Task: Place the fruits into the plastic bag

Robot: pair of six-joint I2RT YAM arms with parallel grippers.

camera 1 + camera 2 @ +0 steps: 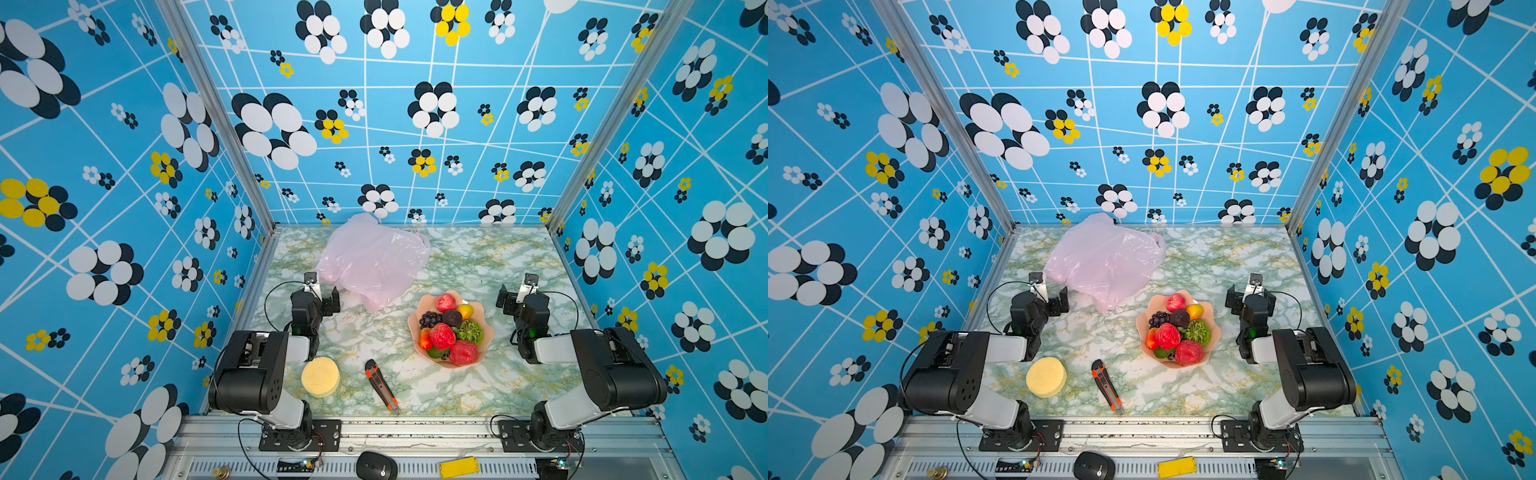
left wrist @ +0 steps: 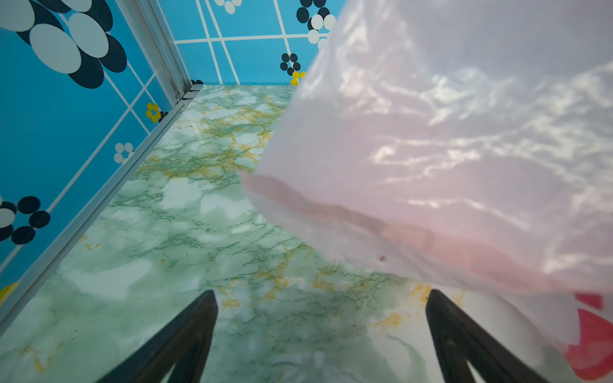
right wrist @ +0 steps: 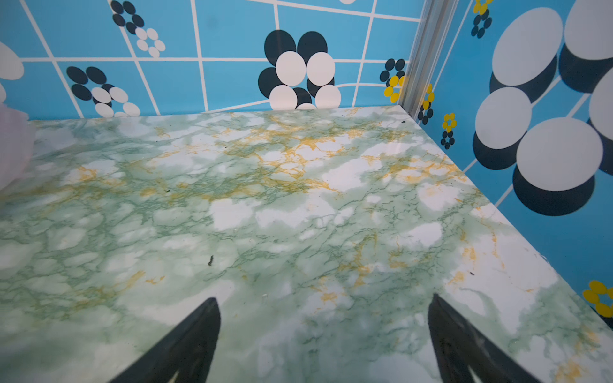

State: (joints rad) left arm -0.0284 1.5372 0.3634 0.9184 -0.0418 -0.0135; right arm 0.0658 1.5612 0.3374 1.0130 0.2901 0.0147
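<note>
Next, my right gripper takes the bag's right edge (image 1: pixel 424 244) and pulls it over behind the bowl first, because the crumpled plastic bag (image 1: pixel 371 261) lies off toward my left gripper's side.
The fruits (image 1: pixel 451 328) (image 1: pixel 1177 328) lie heaped in a salmon-pink scalloped bowl (image 1: pixel 484 309): bumpy red ones (image 1: pixel 441 336), dark grapes (image 1: pixel 430 319), a green spiky one (image 1: pixel 469 331) and a yellow-red mango (image 1: pixel 464 310). The plastic bag (image 1: pixel 374 257) (image 1: pixel 1104 257), crumpled and pale pink, lies off to the left of the bowl toward the back wall. My left gripper (image 1: pixel 328 303) (image 2: pixel 321 295) is open beside the bag's near-left edge, and the bag (image 2: pixel 447 149) fills much of the left wrist view. My right gripper (image 1: pixel 513 301) (image 3: pixel 323 298) is open over bare table to the right of the bowl, holding nothing.
A round pale yellow sponge disc (image 1: pixel 320 377) sits near the left arm's base. An orange and black utility knife (image 1: pixel 381 386) lies at the table's front middle. A black mouse (image 1: pixel 376 465) rests on the front rail. Patterned walls close in three sides.
</note>
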